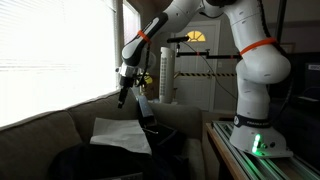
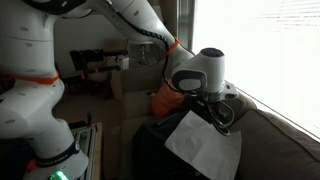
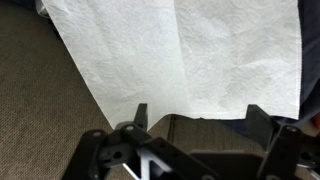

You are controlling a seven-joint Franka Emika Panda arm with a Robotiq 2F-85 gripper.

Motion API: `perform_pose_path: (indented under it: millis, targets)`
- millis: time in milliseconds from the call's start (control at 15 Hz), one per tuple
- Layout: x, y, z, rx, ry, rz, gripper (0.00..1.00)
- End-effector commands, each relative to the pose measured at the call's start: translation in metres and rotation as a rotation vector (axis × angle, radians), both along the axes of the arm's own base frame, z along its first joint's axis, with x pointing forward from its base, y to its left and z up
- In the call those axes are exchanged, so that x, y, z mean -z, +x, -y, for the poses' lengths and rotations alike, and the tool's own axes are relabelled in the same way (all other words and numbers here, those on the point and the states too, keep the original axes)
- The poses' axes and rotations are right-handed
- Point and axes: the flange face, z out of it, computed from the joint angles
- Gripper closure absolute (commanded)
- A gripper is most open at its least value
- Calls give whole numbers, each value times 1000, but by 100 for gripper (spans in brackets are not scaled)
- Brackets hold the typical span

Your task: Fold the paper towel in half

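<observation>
My gripper's open fingers straddle the paper towel's crease (image 3: pixel 184 88), so I keep lowering them toward the paper towel's middle (image 3: pixel 180 40) until they can pinch that crease.
The paper towel (image 1: pixel 122 134) is a white creased sheet lying flat on the couch seat; it also shows in an exterior view (image 2: pixel 203 146) and fills the upper part of the wrist view (image 3: pixel 180 55). My gripper (image 3: pixel 197 112) is open, its two dark fingers spread just at the towel's near edge, with nothing between them. In both exterior views the gripper (image 1: pixel 124 96) (image 2: pixel 222 118) hovers a little above the towel's far edge, close to the couch back.
The couch (image 1: pixel 50 135) has a beige back and a dark cloth (image 2: pixel 150 150) under the towel. An orange object (image 2: pixel 165 100) lies behind the towel. The robot base (image 1: pixel 255 140) stands on a table beside the couch. A window with blinds (image 1: pixel 50 50) is behind.
</observation>
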Motion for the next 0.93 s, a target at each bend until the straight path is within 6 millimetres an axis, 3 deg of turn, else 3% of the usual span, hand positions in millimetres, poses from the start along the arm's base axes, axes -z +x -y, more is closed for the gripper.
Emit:
perform_pose_path:
  millis: [0,333,533,867]
  targets:
    - [36,22,13,-47,67,-18,0]
    - [70,24,21,-96,123,-84,0]
    - [86,22,26,-111,132,-118,17]
    - [102,19,27,-110,137,-150,15]
